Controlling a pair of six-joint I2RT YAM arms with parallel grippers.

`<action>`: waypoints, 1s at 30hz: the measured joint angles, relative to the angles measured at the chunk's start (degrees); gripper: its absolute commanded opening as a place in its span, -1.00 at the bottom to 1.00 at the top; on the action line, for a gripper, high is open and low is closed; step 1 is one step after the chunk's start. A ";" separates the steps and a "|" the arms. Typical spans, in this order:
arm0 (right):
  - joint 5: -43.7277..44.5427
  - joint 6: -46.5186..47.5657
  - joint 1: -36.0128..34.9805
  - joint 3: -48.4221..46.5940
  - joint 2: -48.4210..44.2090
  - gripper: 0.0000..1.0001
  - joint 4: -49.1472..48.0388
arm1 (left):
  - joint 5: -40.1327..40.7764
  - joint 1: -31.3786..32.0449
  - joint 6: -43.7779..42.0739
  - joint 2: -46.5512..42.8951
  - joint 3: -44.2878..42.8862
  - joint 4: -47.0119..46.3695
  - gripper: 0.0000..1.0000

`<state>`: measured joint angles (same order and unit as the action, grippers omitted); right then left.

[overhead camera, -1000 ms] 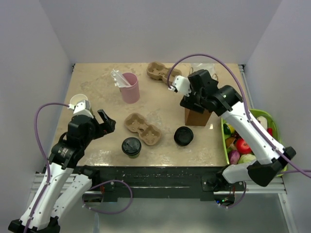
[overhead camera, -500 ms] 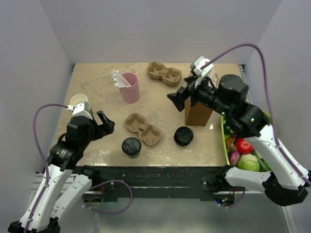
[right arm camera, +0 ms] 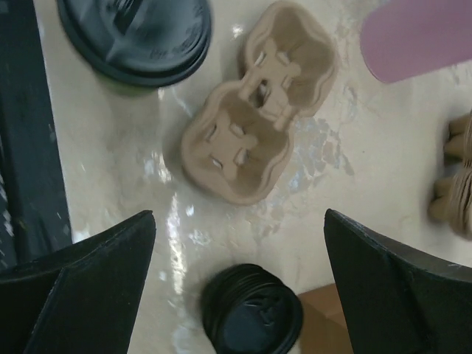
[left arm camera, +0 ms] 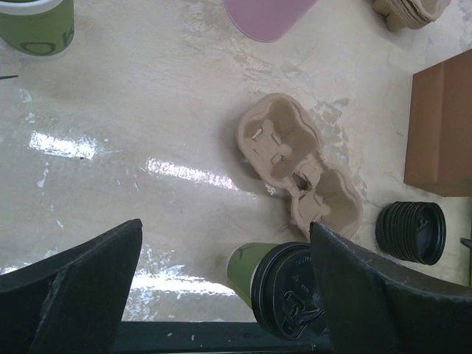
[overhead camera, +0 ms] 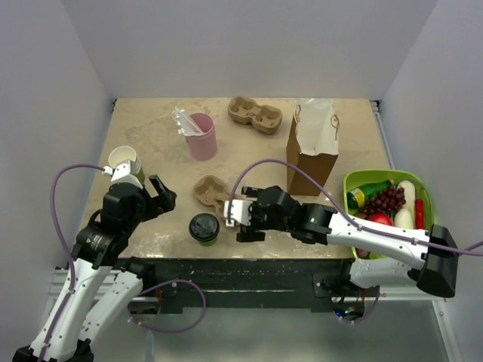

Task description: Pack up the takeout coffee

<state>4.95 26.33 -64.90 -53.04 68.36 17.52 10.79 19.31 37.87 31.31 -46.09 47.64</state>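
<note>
My right gripper should keep going down to the cardboard carrier's near rim [right arm camera: 220, 190], which is clear of the cup and the black lids, until its fingers close on that rim.
The takeout coffee [overhead camera: 204, 228] is a small cup with a black lid near the table's front edge; its side looks olive green in the left wrist view [left arm camera: 284, 287]. My left gripper [overhead camera: 162, 192] is open and empty, up and to the left of the cup; in its wrist view [left arm camera: 225, 251] the cup lies by the right finger [left arm camera: 383, 295]. My right gripper [overhead camera: 240, 220] is open and empty, just right of the cup, over the cardboard two-cup carrier [overhead camera: 219, 197]. The right wrist view [right arm camera: 240, 273] shows the cup's lid [right arm camera: 136, 33] and the carrier [right arm camera: 254, 125].
An open brown paper bag [overhead camera: 312, 147] stands at right centre. A pink cup [overhead camera: 202, 136], a stack of carriers [overhead camera: 255, 113] and a cup stack [overhead camera: 124, 162] stand further back. A stack of black lids [right arm camera: 254, 310] lies by the bag. A green produce basket's rim [overhead camera: 423, 187] shows at the right edge.
My right arm has swung from above the paper bag down and to the left, low over the carrier beside the coffee. The bag is now uncovered. My left arm has barely moved.
</note>
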 measured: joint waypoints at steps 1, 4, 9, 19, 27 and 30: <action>-0.94 4.72 0.17 1.79 -0.63 0.96 0.31 | 0.00 0.00 -0.04 0.00 0.07 0.20 0.99; -5.57 14.73 0.96 2.58 0.87 0.96 1.57 | 0.00 0.00 -0.09 -0.02 0.07 0.24 0.99; -10.14 23.32 1.70 2.01 6.93 0.90 1.79 | -0.02 0.00 -0.24 0.13 0.07 0.26 0.99; -19.34 33.73 12.52 -2.80 19.54 0.84 4.26 | -0.07 0.00 -0.96 1.57 0.07 0.17 0.99; -24.39 38.21 12.90 -4.68 25.99 0.58 3.85 | -0.70 0.00 -1.51 4.79 0.09 0.02 0.99; -24.83 38.62 12.96 -5.75 28.22 0.05 3.87 | -0.81 0.00 -1.53 4.85 0.09 0.02 0.99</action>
<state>-19.88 64.95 -51.94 -58.78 96.57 21.39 9.98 19.31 36.34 36.16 -46.00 47.66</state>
